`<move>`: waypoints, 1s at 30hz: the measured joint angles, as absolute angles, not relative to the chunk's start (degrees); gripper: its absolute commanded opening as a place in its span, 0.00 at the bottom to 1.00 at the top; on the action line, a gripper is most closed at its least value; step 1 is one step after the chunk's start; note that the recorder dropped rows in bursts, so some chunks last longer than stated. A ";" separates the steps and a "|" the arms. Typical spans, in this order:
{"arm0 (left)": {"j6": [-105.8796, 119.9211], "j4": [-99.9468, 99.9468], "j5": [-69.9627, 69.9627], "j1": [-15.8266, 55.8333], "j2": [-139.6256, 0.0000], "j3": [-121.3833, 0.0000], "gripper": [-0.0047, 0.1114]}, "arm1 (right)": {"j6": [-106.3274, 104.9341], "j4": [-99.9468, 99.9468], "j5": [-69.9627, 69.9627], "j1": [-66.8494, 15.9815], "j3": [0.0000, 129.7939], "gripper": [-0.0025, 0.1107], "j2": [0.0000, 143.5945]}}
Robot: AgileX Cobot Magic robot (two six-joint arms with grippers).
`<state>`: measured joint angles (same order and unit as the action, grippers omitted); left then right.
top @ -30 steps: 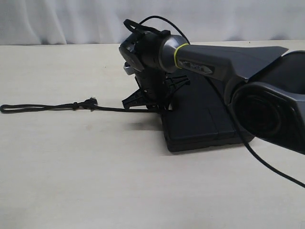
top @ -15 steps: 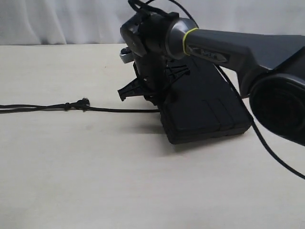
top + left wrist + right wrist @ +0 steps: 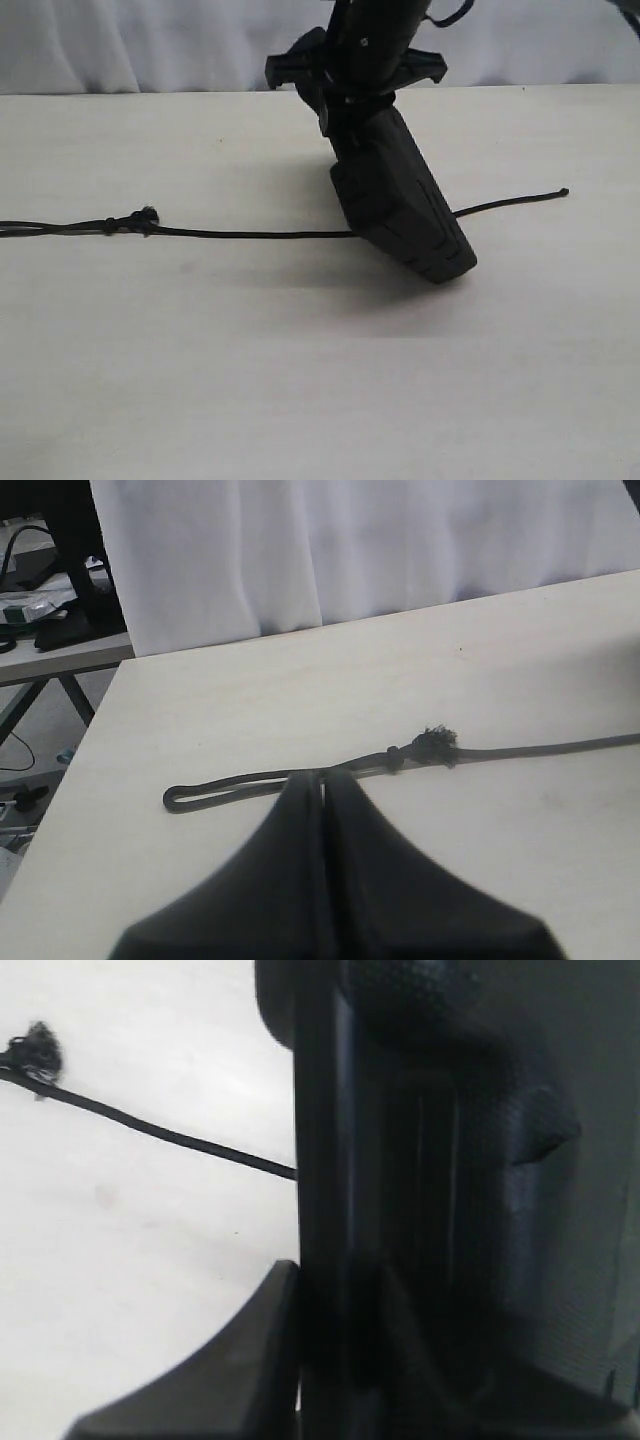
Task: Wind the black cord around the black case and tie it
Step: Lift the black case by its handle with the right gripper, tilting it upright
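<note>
The black case (image 3: 443, 272) is hanging tilted from my right gripper, so next my right gripper swings it back and sets it on its narrow side across the black cord (image 3: 343, 235) before wrapping.
The black case (image 3: 400, 200) hangs tilted from my right gripper above the table's middle. My right gripper (image 3: 352, 98) comes down from above and is shut on its upper end. The right wrist view shows one finger (image 3: 270, 1320) pressed against each side of the case's gripped part. The black cord (image 3: 250, 234) runs along the table under the case, with a frayed knot (image 3: 140, 220) at the left and its free end (image 3: 563, 192) at the right. My left gripper (image 3: 322, 778) is shut on nothing, with its tips held well above the table, clear of the doubled cord (image 3: 520, 750).
The pale table (image 3: 300, 380) ends at a white curtain (image 3: 150, 40) at the back. In the left wrist view the table's side edge (image 3: 90, 750) is close to the loop, with a cluttered bench (image 3: 40, 610) beyond it.
The right gripper has raised the case from lying flat to hanging tilted above the table, and its arm has swung up out of view. The cord slid left, and its free end now shows on the right.
</note>
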<state>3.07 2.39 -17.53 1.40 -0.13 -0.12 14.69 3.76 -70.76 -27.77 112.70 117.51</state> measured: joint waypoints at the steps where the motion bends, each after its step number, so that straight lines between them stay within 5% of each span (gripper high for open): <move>1: 3.07 2.39 -17.53 1.40 -0.13 -0.12 0.04 | 13.02 5.89 -70.88 -26.93 112.70 0.06 116.75; 30: 3.07 2.39 -17.57 1.40 -0.13 -0.12 0.04 | -5.18 42.65 -70.26 -16.70 100.56 0.06 113.94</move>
